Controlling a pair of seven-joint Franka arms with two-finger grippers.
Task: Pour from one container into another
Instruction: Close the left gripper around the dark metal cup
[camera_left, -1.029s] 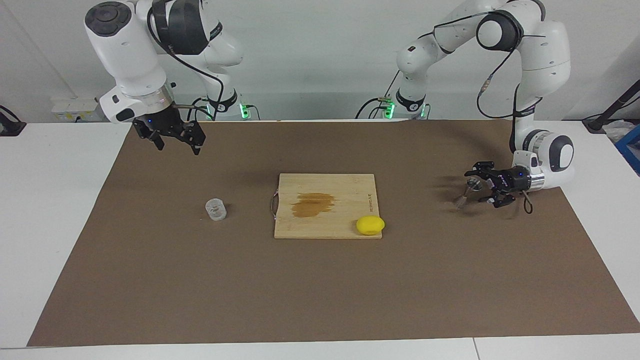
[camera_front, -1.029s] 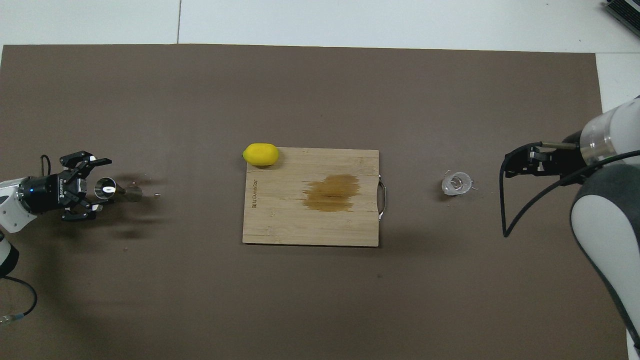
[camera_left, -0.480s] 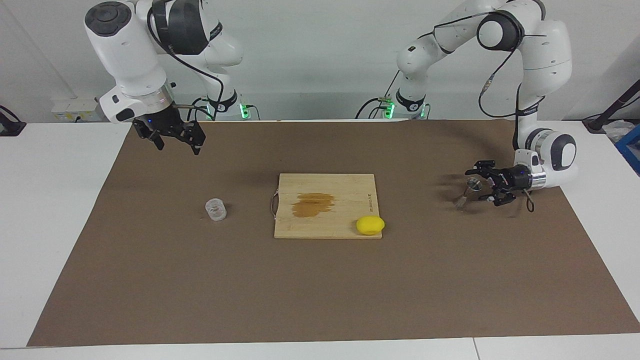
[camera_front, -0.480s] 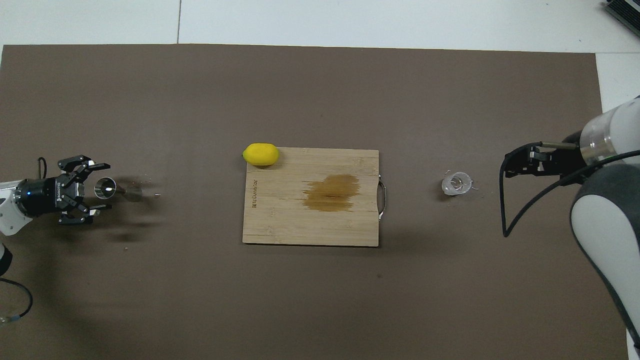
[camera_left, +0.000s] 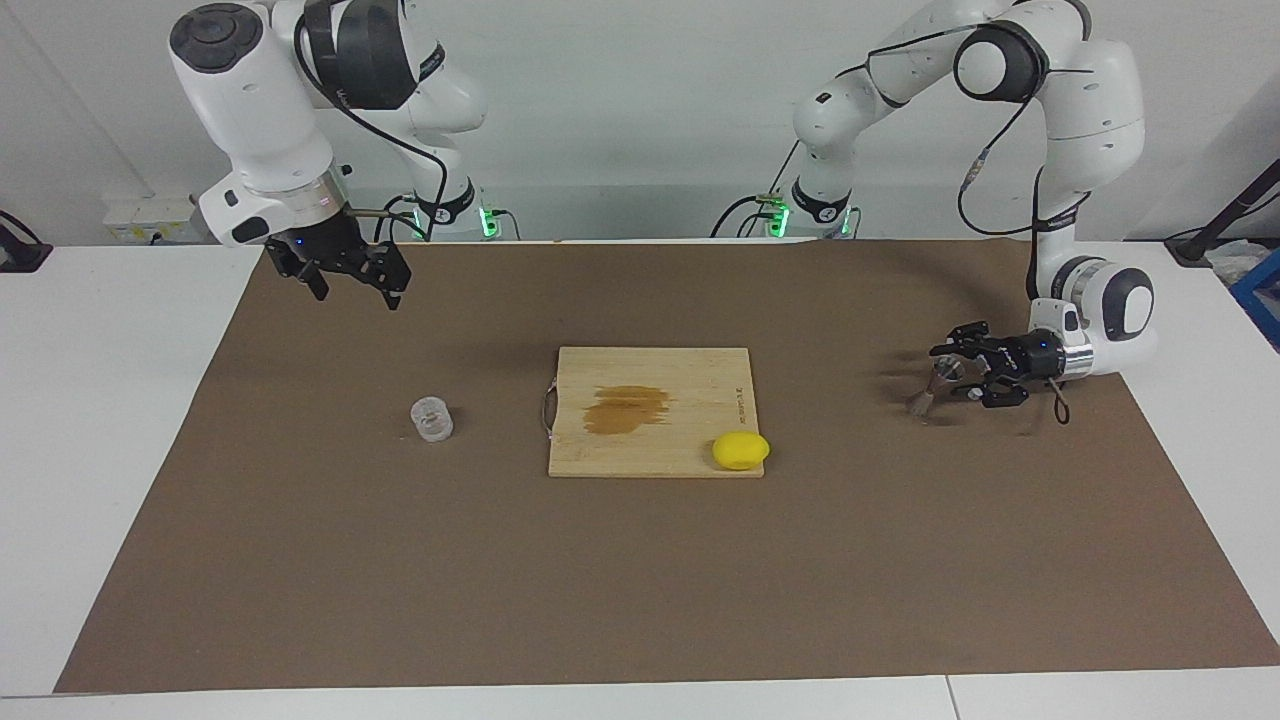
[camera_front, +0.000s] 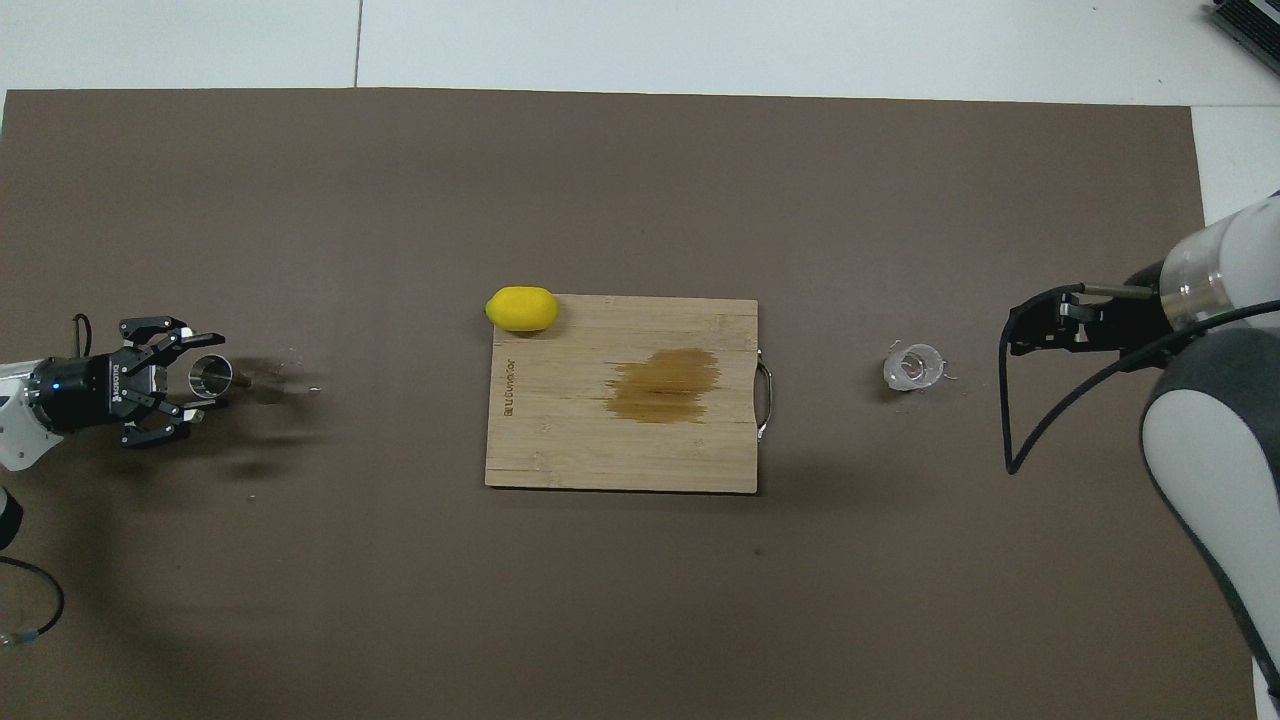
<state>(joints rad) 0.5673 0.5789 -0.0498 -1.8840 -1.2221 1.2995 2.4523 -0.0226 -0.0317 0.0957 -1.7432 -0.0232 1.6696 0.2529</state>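
Observation:
The mat has clear droplets (camera_front: 314, 390) on it beside the silvery jigger (camera_front: 211, 377), so I should expect a small wet spot by the jigger's foot when I lift it.
The silvery hourglass jigger (camera_left: 933, 384) (camera_front: 211, 376) stands upright on the brown mat at the left arm's end. My left gripper (camera_left: 951, 373) (camera_front: 204, 372) lies level at the jigger's height. Its fingers stand one on each side of the jigger's upper cone, apart from it, so it is open. The small clear cup (camera_left: 432, 418) (camera_front: 913, 366) stands on the mat at the right arm's end. My right gripper (camera_left: 346, 286) (camera_front: 1016, 331) hangs open and empty above the mat beside the cup, where the arm waits.
A wooden cutting board (camera_left: 700, 375) (camera_front: 560, 450) with a brown stain lies mid-table. A yellow lemon (camera_left: 741, 450) (camera_front: 521, 308) rests at the board's corner that is farther from the robots, toward the left arm's end. The brown mat (camera_left: 640, 600) covers most of the table.
The left gripper's fingers have narrowed around the jigger, and the hand has drawn back slightly toward its own end. The jigger, cup and right arm have not moved.

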